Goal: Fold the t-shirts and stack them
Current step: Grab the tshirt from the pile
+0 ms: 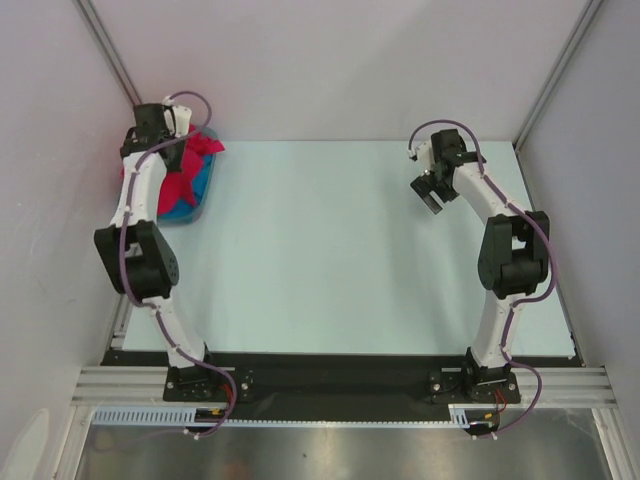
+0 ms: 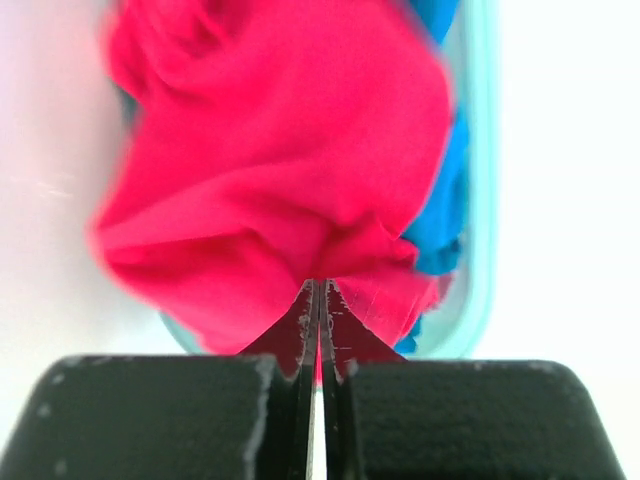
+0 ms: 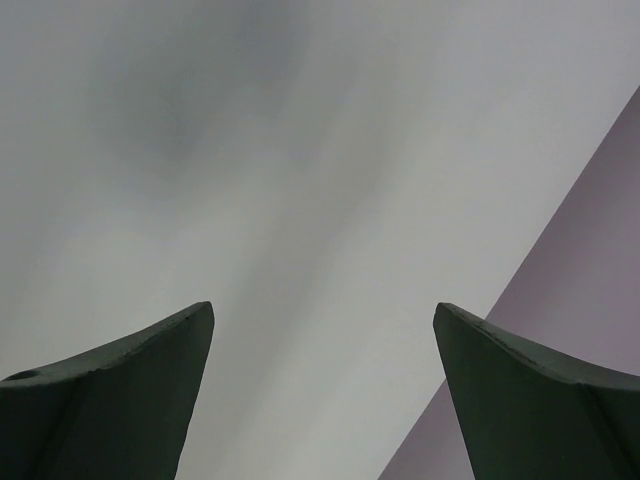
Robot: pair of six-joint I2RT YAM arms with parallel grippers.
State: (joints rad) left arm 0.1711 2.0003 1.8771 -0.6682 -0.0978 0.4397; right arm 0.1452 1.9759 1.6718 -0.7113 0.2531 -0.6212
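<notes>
My left gripper has only the red t-shirt in its fingertips [image 2: 362, 292] and there is clear table [image 1: 248, 205] beside the tub, so it should go on pulling and let go of the cloth past the tub's rim.
The crimson-red t-shirt [image 2: 280, 170] is bunched up and hangs from my left gripper [image 2: 320, 285], whose jaws are shut on a pinch of its cloth, above the tub. In the top view the red shirt [image 1: 190, 170] shows at the far left under my left arm. The turquoise-blue t-shirt [image 2: 445, 215] lies beneath it in the tub. The pale pink t-shirt is out of view. My right gripper [image 1: 430, 192] is open and empty, raised at the far right of the table; its wrist view [image 3: 322, 320] shows bare table between the fingers.
The grey-teal plastic tub [image 1: 192, 212] stands at the table's far left corner; its rim [image 2: 482, 250] shows in the left wrist view. The pale table surface [image 1: 330, 250] lies between the arms. Enclosure walls stand on three sides.
</notes>
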